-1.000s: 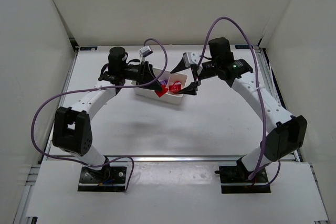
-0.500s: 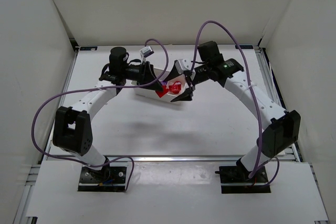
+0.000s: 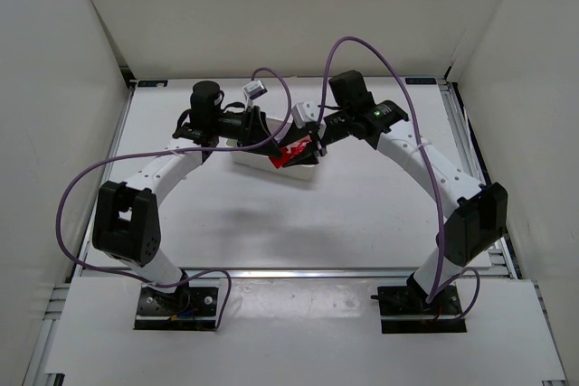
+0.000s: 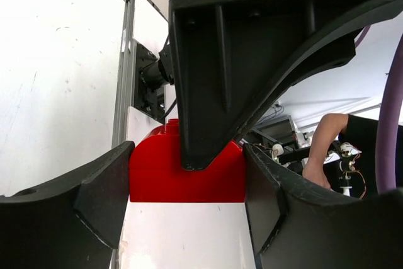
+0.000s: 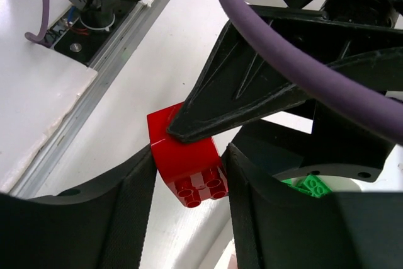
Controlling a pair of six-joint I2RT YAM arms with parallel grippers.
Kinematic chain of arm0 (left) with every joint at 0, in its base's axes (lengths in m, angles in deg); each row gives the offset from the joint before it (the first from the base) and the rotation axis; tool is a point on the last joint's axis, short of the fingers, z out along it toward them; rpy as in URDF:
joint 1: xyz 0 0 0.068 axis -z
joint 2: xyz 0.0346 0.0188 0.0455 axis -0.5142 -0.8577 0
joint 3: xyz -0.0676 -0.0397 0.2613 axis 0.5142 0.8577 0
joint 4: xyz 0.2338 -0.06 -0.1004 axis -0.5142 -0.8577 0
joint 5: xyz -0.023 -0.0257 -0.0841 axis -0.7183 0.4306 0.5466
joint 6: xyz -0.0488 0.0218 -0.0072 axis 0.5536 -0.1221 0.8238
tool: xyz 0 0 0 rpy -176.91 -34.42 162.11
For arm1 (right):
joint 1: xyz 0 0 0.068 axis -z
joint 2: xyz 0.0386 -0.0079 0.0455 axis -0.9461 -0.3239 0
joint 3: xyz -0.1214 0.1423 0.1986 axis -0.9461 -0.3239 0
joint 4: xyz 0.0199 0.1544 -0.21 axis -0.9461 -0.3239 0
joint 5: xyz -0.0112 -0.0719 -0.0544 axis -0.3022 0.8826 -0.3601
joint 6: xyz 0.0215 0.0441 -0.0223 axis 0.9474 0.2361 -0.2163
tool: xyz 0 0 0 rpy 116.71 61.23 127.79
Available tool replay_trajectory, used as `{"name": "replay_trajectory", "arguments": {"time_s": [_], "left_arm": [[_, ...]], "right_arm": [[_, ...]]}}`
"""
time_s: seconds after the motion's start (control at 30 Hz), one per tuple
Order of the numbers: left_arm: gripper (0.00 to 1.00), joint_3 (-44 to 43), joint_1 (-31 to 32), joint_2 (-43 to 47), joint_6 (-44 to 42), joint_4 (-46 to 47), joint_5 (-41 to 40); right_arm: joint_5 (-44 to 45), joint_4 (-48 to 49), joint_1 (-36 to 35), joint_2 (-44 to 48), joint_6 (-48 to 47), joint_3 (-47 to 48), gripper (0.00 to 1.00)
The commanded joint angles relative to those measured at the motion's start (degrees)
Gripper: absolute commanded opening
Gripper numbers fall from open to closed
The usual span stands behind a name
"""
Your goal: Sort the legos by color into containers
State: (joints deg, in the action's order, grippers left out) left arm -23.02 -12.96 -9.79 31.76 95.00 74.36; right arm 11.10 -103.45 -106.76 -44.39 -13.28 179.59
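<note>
Both grippers crowd the red lego's middle (image 4: 187,184), so the robot's left gripper should open, then take the red lego's hollow side after the right gripper turns it.
One red lego (image 3: 289,155) hangs over the white tray (image 3: 304,172) of containers, and both grippers meet on it. My left gripper (image 3: 276,145) is shut on it; in the left wrist view the red lego (image 4: 186,177) fills the gap between the two fingers of the left gripper (image 4: 187,187). My right gripper (image 3: 311,145) reaches in from the right. In the right wrist view the right gripper (image 5: 189,184) has a finger pressed on each side of the red lego (image 5: 189,159), so it is shut on it too. Green legos (image 5: 308,186) lie just beyond.
The tray sits mid-table at the back, between both arms. Purple cables (image 3: 362,47) loop above the right arm and trail from the left wrist (image 3: 262,79). White walls enclose the table on three sides.
My right arm has swung left to the tray and its jaws have closed onto the red lego that the left gripper holds. The left arm has stayed put.
</note>
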Motion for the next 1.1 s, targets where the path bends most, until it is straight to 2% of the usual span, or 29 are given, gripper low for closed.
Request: {"name": "replay_trajectory", "arguments": {"time_s": [0.0, 0.03, 0.33, 0.37, 0.43, 0.47, 0.5, 0.53, 0.57, 0.77, 0.8, 0.87, 0.9, 1.03, 1.07], "left_arm": [[0.27, -1.47, 0.30, 1.06, -0.40, 0.67, 7.91], [0.27, -1.47, 0.30, 1.06, -0.40, 0.67, 7.91], [0.27, -1.29, 0.30, 1.06, -0.40, 0.67, 7.91], [0.28, -1.29, 0.30, 1.06, -0.31, 0.67, 7.91], [0.39, -1.29, 0.30, 0.98, -0.58, 0.67, 7.91], [0.52, -1.29, 0.30, 0.98, -0.66, 0.67, 7.91], [0.56, -1.38, 0.30, 0.89, -0.66, 0.67, 7.82], [0.60, -1.47, 0.30, 0.89, -0.75, 0.67, 7.73], [0.64, -1.47, 0.30, 0.80, -0.84, 0.67, 7.82], [0.73, -1.56, 0.30, 1.33, -1.72, 0.50, 7.65], [0.77, -1.73, 0.22, 1.50, -3.28, -0.28, 7.56], [0.85, -2.60, 0.04, 1.77, -6.01, -5.28, 6.77], [0.99, -3.05, -0.05, 1.94, -10.11, -7.65, 6.42], [1.00, -7.26, -0.66, 2.56, -23.40, -25.46, 2.56], [0.99, -8.83, -0.66, 2.47, -26.39, -27.08, 2.20]], "right_arm": [[0.28, 2.53, -0.11, 0.35, 1.01, 1.92, 0.49], [0.45, 2.35, -0.11, 0.35, 0.93, 1.92, 0.45], [0.89, -0.98, 0.68, 1.32, -2.32, 1.13, 0.35], [0.98, -1.34, 0.85, 1.41, -2.76, 1.04, 0.28], [1.25, -2.30, 1.12, 1.58, -3.12, 1.22, 0.17], [1.68, -2.91, 1.12, 1.67, -3.29, 1.22, 0.12], [1.69, -3.09, 1.21, 1.76, -3.21, 1.13, 0.04], [1.86, -3.10, 1.38, 1.93, -2.94, 1.04, 0.01], [1.77, -3.10, 1.38, 2.20, -2.85, 0.78, 0.00], [1.77, -2.66, 2.00, 3.51, -1.80, -0.71, 0.00], [1.95, -2.74, 2.00, 3.52, -1.71, -0.80, 0.00], [1.95, -2.57, 2.00, 4.13, -1.62, -1.50, 0.00], [2.12, -2.40, 2.00, 4.48, -1.62, -1.68, 0.00], [3.09, -1.25, 2.17, 6.32, -1.18, -3.26, 0.00], [3.18, -1.34, 2.00, 6.50, -1.27, -3.70, 0.00]]}}
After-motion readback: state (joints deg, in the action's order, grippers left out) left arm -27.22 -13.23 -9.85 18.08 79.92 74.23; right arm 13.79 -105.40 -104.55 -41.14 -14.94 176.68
